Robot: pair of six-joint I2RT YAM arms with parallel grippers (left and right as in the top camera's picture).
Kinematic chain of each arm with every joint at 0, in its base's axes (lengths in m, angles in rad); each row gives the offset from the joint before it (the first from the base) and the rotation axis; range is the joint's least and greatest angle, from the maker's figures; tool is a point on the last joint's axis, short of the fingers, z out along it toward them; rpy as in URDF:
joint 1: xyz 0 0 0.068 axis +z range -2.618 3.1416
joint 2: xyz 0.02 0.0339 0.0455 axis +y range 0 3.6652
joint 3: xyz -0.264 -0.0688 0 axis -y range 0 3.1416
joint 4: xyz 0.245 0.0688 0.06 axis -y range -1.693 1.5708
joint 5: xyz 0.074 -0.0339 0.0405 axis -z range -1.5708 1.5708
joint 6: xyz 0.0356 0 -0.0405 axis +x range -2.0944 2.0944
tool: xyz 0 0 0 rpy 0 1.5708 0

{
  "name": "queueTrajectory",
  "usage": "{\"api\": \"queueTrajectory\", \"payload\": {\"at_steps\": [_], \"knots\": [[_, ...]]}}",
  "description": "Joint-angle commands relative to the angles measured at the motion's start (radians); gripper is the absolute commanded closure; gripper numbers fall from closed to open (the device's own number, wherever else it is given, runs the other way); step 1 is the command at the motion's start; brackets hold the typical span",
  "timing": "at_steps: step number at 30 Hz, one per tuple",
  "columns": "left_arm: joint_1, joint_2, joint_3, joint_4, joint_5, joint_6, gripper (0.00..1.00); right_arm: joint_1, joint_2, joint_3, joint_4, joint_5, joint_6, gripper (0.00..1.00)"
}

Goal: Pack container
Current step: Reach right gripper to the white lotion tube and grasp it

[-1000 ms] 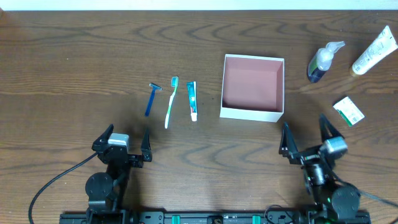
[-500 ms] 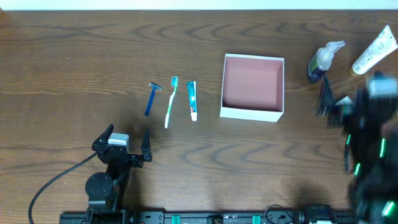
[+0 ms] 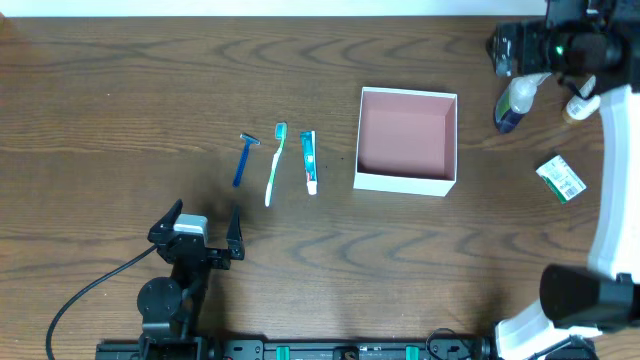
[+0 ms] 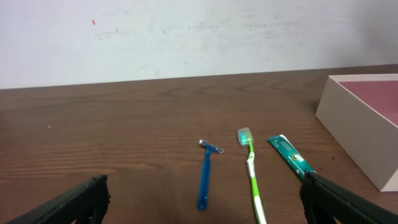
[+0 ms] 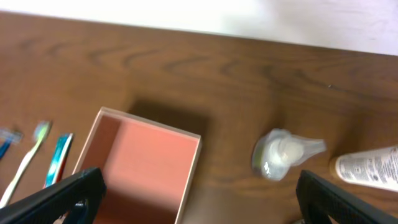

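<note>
The white tube is clear of the pump bottle (image 3: 514, 105). My right gripper should stay open and carry on moving toward the tube (image 3: 582, 103) until its fingers are on both sides of it, then close.
The container (image 3: 407, 178), a square white box with a pink inside, stands right of centre and holds nothing; it also shows in the left wrist view (image 4: 360, 127) and the right wrist view (image 5: 149, 165). A blue razor (image 3: 245, 158), a green toothbrush (image 3: 274, 165) and a small toothpaste tube (image 3: 309, 161) lie side by side to its left. My left gripper (image 3: 205, 225) is open and empty, near the front edge in front of the razor (image 4: 205, 177). My right gripper (image 3: 545, 45) is open and empty, held high above a clear pump bottle (image 3: 515, 100) at the back right.
A white tube (image 5: 370, 168) lies right of the pump bottle (image 5: 280, 152), partly hidden by my right arm in the overhead view. A small green and white box (image 3: 560, 178) lies to the right of the container. The wall runs along the table's far edge.
My right arm has swung from the front right of the table up to the back right, above the pump bottle. The left arm and all objects have not moved.
</note>
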Motion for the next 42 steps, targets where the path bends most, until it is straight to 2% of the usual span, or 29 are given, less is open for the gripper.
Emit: {"api": "queueTrajectory", "payload": {"at_steps": [1, 5, 9, 12, 14, 18, 24, 33, 42], "knots": [[0.005, -0.006, -0.028, -0.014, 0.007, -0.001, 0.02, -0.091, 0.021, 0.032, 0.057, 0.083, 0.122, 0.01], [0.005, -0.006, -0.028, -0.014, 0.007, -0.001, 0.02, -0.233, 0.026, 0.032, 0.138, -0.159, -0.034, 0.01], [0.005, -0.006, -0.028, -0.014, 0.007, -0.001, 0.02, -0.352, 0.035, 0.031, 0.145, -0.166, -0.064, 0.01], [0.005, -0.006, -0.028, -0.014, 0.007, -0.001, 0.02, -0.392, 0.056, 0.031, 0.114, -0.186, -0.153, 0.01], [0.005, -0.006, -0.028, -0.014, 0.007, -0.001, 0.02, -0.399, 0.072, 0.031, 0.109, -0.13, -0.206, 0.01], [0.005, -0.006, -0.028, -0.014, 0.007, -0.001, 0.02, -0.401, 0.078, 0.031, 0.138, 0.061, -0.205, 0.01], [0.005, -0.006, -0.028, -0.014, 0.007, -0.001, 0.02, -0.407, 0.136, 0.03, 0.159, 0.073, -0.407, 0.01], [0.005, -0.006, -0.028, -0.014, 0.007, -0.001, 0.02, -0.447, 0.239, 0.03, 0.264, 0.008, -0.397, 0.01], [0.005, -0.006, -0.028, -0.014, 0.007, -0.001, 0.02, -0.495, 0.362, 0.03, 0.272, -0.204, -0.422, 0.01]]}}
